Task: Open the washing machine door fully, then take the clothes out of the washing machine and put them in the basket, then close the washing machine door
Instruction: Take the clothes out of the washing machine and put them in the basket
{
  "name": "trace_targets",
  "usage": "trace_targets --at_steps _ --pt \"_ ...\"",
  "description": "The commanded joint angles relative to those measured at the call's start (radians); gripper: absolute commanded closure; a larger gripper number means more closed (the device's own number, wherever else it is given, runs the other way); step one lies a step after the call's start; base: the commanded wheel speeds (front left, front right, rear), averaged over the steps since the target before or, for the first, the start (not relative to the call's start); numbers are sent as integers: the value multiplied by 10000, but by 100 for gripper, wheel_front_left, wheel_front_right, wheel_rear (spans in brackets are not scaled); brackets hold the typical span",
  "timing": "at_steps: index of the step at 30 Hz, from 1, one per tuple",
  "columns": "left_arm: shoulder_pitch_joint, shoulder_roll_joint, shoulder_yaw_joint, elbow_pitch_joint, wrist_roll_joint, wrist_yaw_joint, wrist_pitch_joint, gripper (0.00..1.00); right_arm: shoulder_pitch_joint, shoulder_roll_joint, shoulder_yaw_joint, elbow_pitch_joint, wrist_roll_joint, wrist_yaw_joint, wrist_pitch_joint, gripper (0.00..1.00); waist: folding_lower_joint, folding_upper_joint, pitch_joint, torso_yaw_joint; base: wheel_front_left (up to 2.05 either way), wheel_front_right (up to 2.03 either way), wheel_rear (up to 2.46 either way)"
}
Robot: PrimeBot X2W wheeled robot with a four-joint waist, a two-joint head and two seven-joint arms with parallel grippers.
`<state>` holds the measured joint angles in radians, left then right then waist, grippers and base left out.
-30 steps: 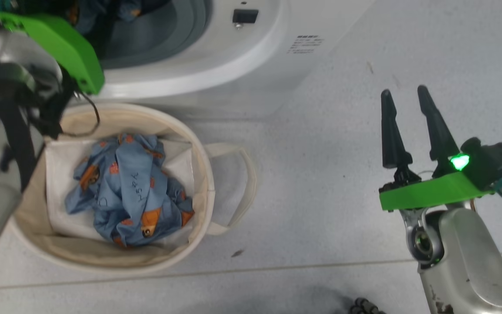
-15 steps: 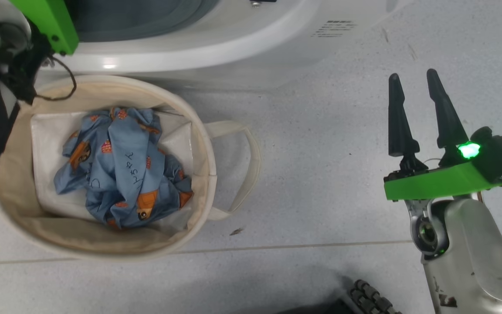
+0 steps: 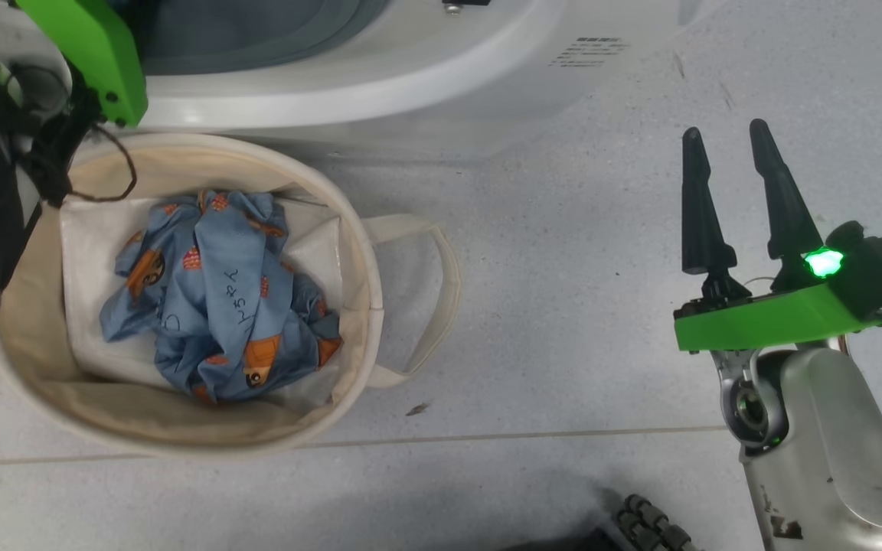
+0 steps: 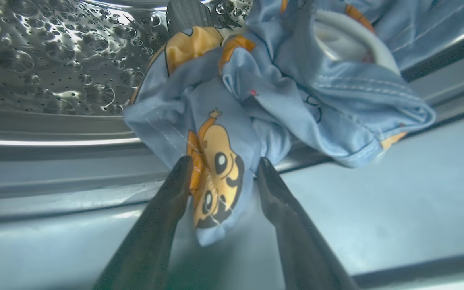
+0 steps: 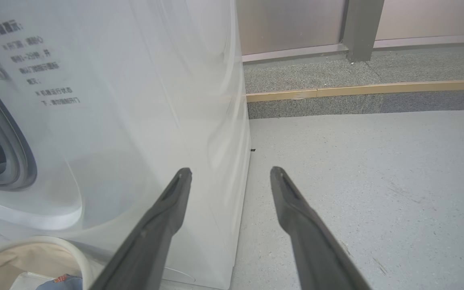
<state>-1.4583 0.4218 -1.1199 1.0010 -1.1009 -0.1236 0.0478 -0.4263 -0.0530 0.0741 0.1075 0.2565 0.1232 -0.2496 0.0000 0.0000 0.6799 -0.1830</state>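
The blue clothes (image 4: 264, 87) are bunched up behind their hanging fold (image 4: 219, 186), so when the robot pulls, they will open out into a long trail that still reaches into the washing machine's drum.
The washing machine (image 3: 410, 84) stands white at the top, its drum mouth uncovered; its door is out of view. Inside the perforated drum (image 4: 54, 60) lie blue cartoon-print clothes (image 4: 256, 92). My left gripper (image 4: 222, 165) is in the mouth, open, its fingers astride a hanging fold of that fabric. Its green wrist mount (image 3: 89, 46) shows at the top left. More blue clothes (image 3: 219, 298) lie crumpled in the cream basket (image 3: 364, 252) below the machine. My right gripper (image 3: 724, 132) hovers open over bare floor to the right, with nothing in it.
In the right wrist view, my right gripper (image 5: 230, 171) points past the machine's right side (image 5: 135, 121), with the basket rim (image 5: 34, 249) at the lower left. A grey kerb with a brass strip (image 5: 361, 86) lies behind. A dark ribbed part (image 3: 640, 520) sits at the bottom edge.
The head camera has tipped, so the machine and basket now sit higher. The left arm's green mount has shifted left along the drum mouth. The right arm holds still.
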Motion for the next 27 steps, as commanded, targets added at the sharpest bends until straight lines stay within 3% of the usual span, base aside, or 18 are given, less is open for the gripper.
trace_targets --at_steps 1,11,27 --pt "-65 287 -100 97 126 -71 -29 100 101 28 207 -250 -18 75 -122 0 0 0 -32 -17 0 0 0" --pt "-208 184 -427 302 -550 -71 -1344 100 143 28 209 -128 -12 75 -122 0 0 0 -186 -31 0 0 0" --pt "-420 239 -1187 524 -931 -71 -1934 100 156 28 245 -77 65 75 -122 0 0 0 -319 -96 0 0 0"
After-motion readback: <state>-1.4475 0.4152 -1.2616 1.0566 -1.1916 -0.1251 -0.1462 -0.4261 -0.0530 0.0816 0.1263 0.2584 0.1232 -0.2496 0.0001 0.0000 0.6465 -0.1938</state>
